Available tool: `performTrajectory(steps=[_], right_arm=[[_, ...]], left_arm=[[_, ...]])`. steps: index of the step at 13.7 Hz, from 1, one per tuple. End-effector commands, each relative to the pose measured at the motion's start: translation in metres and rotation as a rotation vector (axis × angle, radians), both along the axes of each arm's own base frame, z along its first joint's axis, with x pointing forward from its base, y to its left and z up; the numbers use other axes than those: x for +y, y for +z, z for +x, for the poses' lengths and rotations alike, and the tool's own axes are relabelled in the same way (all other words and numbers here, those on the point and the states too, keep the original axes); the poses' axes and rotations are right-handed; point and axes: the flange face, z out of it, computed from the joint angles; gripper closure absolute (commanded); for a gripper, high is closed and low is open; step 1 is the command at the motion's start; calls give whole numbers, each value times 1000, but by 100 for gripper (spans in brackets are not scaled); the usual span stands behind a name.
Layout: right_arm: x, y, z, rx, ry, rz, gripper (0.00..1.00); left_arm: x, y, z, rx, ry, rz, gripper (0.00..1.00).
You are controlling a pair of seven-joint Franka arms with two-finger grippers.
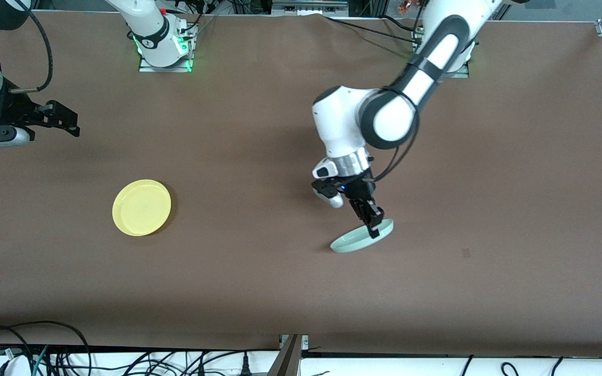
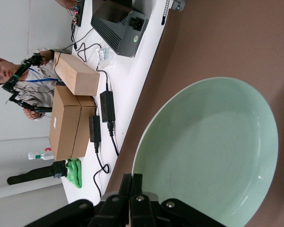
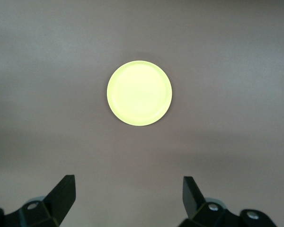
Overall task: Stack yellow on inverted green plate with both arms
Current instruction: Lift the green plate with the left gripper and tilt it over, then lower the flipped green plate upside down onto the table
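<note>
I should return toward the table's middle [image 1: 309, 203] and lay the green plate hollow side down, as it leans on edge with its hollow side [image 2: 215, 149] facing my left gripper.
The pale mint-green plate [image 1: 361, 240] is tilted, the whole of it held up off the table. My left gripper [image 1: 374, 230] is shut on its raised rim. In the left wrist view the plate's hollow side [image 2: 213, 151] faces the camera, with the left gripper [image 2: 137, 182] pinching the rim. The bright yellow plate [image 1: 141, 207] lies flat, rim up, toward the right arm's end of the table. My right gripper [image 1: 68, 122] is open and empty, held high at that end. The right wrist view shows the yellow plate [image 3: 139, 93] well ahead of the right gripper [image 3: 128, 189].
The brown table [image 1: 280, 292] has bare surface between the two plates. Cables [image 1: 45, 344] run along its edge nearest the front camera. The left wrist view shows cardboard boxes [image 2: 71, 109] and a person off the table.
</note>
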Motion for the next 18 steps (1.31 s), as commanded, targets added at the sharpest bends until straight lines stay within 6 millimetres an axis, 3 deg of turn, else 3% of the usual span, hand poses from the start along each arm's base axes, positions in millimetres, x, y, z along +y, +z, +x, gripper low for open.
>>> performTrajectory(steps=[1, 4, 6, 9, 14, 18], right_arm=[[0, 3, 2, 5, -7, -7, 0], [0, 3, 2, 7, -7, -5, 0], [1, 3, 2, 7, -7, -5, 0], [0, 1, 0, 25, -9, -6, 0], [-1, 1, 0, 25, -10, -6, 0], [0, 1, 0, 23, -9, -6, 0]], left_arm=[[-36, -12, -28, -90, 38, 42, 100], [-67, -38, -55, -182, 93, 81, 100], [-81, -35, -59, -211, 112, 92, 100], [-87, -29, -70, -273, 124, 164, 100], [-98, -61, -90, -342, 125, 266, 100], [-116, -68, -97, -346, 114, 233, 100]])
